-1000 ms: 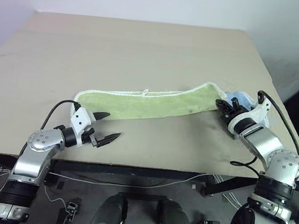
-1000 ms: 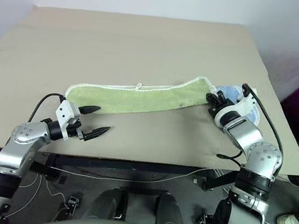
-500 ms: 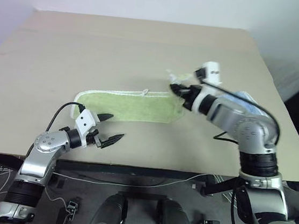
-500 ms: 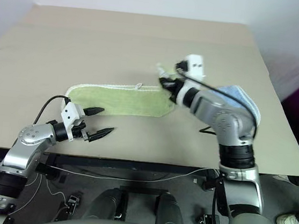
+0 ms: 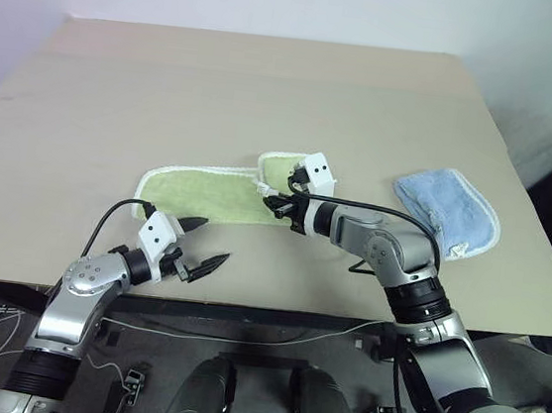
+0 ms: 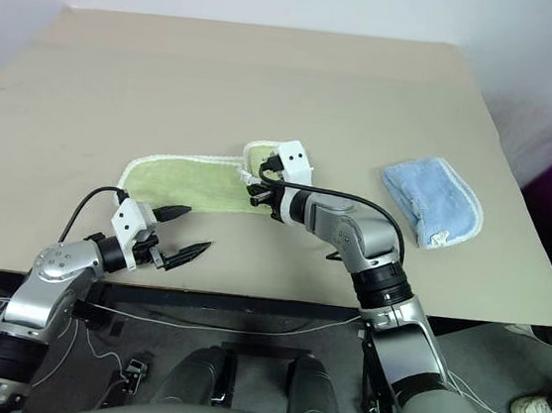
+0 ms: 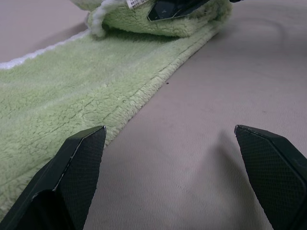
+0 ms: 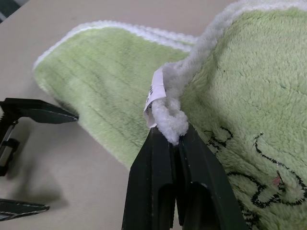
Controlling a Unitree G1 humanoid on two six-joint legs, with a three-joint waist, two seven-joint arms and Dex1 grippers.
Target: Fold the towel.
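I expect the towel's loose end (image 5: pixel 149 186) to cover the whole flap when I fold it over, because the towel's flat part (image 5: pixel 208 193) is longer than the flap.
The light yellow-green towel (image 5: pixel 203 193) lies flat on the table, its right end doubled back over itself into a short flap (image 5: pixel 282 170). My right gripper (image 5: pixel 274 204) is shut on the flap's white edging beside a small white tag (image 8: pixel 154 96), low over the towel's middle. A dark print (image 8: pixel 249 191) shows on the turned-up face. My left gripper (image 5: pixel 214 239) stands open just in front of the towel's left part, near the table's front edge, with nothing between its fingers (image 7: pixel 81 158).
A smaller light blue towel (image 5: pixel 447 208) lies folded at the right of the tan table (image 5: pixel 270 86). The table's front edge runs close under my left gripper. Cables hang below that edge.
My right gripper has swung left with the towel's right end, laying it back over the towel's middle. The blue towel is uncovered. My left gripper has barely moved.
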